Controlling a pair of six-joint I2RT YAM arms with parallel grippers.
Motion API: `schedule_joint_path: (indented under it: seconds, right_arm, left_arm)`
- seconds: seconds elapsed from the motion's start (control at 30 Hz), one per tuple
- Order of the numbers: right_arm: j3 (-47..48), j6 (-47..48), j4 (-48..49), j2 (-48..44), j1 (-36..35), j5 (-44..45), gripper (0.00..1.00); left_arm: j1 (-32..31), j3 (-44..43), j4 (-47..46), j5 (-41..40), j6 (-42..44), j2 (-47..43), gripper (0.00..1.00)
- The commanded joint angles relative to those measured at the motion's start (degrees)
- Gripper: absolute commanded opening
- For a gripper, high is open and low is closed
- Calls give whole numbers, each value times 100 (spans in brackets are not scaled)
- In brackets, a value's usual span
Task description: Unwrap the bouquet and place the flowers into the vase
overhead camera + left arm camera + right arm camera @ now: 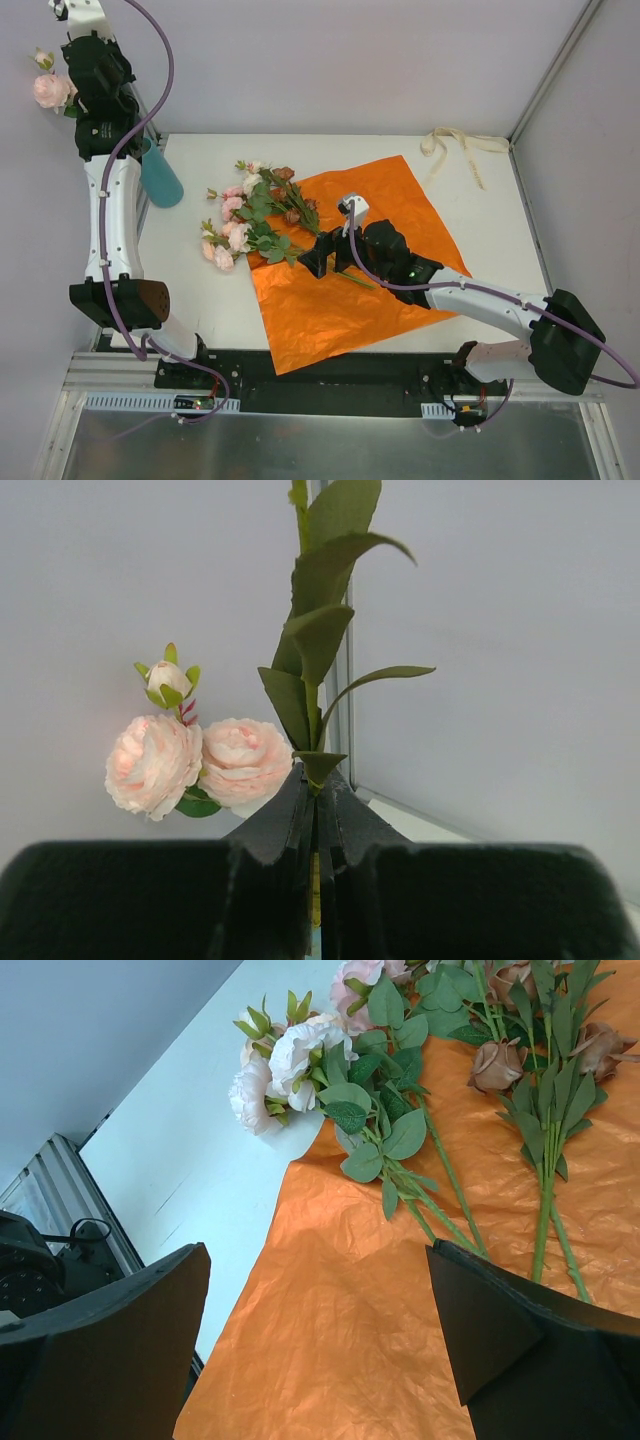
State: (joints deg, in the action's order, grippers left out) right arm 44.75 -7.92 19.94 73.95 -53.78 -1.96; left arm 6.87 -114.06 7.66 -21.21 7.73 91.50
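Observation:
The cream roses' stems [299, 252] lie by my right gripper, far from the vase, so my right gripper should hold them while my left gripper takes the leafy part [270, 243].
My left gripper [96, 54] is raised at the far left, above the teal vase [160, 178], and is shut on a thin green stem [316, 640]. That stem bears green leaves; the pale pink roses [155, 763] and a bud are on another stem behind it. The bouquet is unwrapped: the other flowers [250, 215] lie on the table and on the left edge of the flat orange paper [350, 280]. My right gripper [325, 255] hovers low over the paper beside their stems, open and holding nothing. In the right wrist view its fingers [120, 1330] frame the paper [350, 1340], with cream roses [290, 1060] and brown roses [497, 1065] ahead.
A cream ribbon [460, 148] lies loose at the back right of the white table [480, 220]. Grey walls close the back and both sides. The vase stands upright near the table's back left corner.

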Motion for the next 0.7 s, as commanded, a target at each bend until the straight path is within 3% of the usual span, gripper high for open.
schedule_joint_path:
  seconds: [0.0,0.5,0.67]
  right_arm:
    - [16,63,335,-56,-19,64,99]
    - [235,-113,-104,-92,-19,160,99]
    - [481,-139,-666,5,-18,634,99]
  left_arm:
    - [77,-161,-116,3,-7,-36,0]
    - [560,806,-177,557,-1124,245,3]
    - [561,1140,7,732,-1212,105,58]
